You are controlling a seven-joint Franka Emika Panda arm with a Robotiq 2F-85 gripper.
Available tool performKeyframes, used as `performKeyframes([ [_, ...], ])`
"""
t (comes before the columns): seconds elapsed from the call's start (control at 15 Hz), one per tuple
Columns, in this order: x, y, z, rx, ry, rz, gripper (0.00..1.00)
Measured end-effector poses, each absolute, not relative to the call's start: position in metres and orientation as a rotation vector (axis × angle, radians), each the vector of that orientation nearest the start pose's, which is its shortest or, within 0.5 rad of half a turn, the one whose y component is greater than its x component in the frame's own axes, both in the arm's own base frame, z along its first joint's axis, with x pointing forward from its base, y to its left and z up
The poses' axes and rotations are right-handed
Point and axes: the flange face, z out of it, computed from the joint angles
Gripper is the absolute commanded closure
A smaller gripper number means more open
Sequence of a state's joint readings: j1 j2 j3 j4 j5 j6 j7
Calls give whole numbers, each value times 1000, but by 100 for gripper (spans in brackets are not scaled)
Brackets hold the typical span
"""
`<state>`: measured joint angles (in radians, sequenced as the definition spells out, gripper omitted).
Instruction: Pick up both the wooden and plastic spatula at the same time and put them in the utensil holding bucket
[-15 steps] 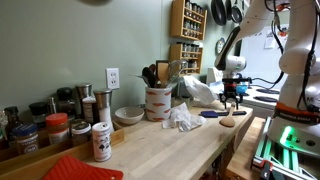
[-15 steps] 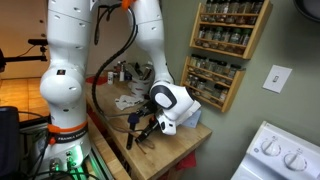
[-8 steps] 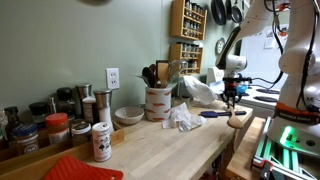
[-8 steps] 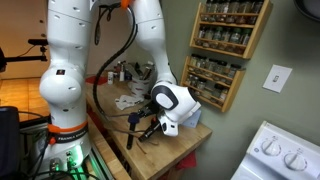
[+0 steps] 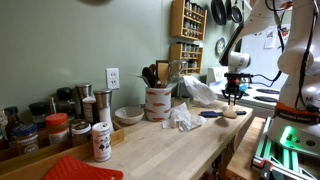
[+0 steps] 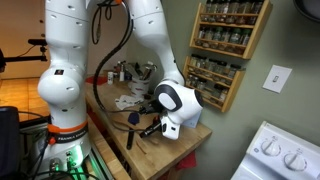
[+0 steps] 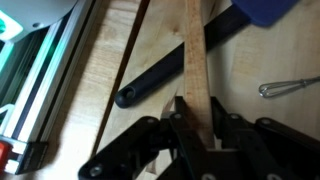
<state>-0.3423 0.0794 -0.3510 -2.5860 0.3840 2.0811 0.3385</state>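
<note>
The plastic spatula's black handle [image 7: 152, 79] is outside my gripper's fingers. I should put the wooden spatula down along it and move toward the heads [image 7: 264, 9] to take both.
My gripper [image 7: 195, 118] is shut on the handle of the wooden spatula [image 7: 193, 50], which runs straight up the wrist view. The plastic spatula has a black handle [image 7: 165, 80] and a blue head [image 7: 265, 10]. It lies on the wooden counter, crossing under the wooden handle and outside the jaws. In an exterior view the gripper [image 5: 233, 98] hangs over the counter's far end, with the wooden spatula head [image 5: 229, 113] below it and the blue head [image 5: 210, 114] beside it. The utensil bucket [image 5: 158, 102], holding several utensils, stands by the wall. The gripper also shows in an exterior view [image 6: 150, 125].
A crumpled white cloth [image 5: 183, 117] and a bowl [image 5: 128, 115] lie near the bucket. Spice jars [image 5: 101, 141] and a red mat [image 5: 80, 168] sit at the near end. A spice rack [image 6: 232, 45] hangs on the wall. A metal wire piece [image 7: 290, 88] lies on the counter near its edge [image 7: 95, 70].
The gripper has risen slightly with the wooden spatula, lifting its head off the counter. The plastic spatula has stayed on the counter.
</note>
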Motion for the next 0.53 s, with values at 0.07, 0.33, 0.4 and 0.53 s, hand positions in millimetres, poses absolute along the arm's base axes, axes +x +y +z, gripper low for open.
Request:
performKeyframes([
  [0.07, 296, -229, 207, -2076, 1694, 730, 93],
  [0.33, 294, -233, 212, -1857, 1818, 716, 93],
  [0.4, 294, -233, 212, -1815, 1848, 708, 93],
  [0.53, 294, -237, 209, -1759, 1936, 664, 93],
])
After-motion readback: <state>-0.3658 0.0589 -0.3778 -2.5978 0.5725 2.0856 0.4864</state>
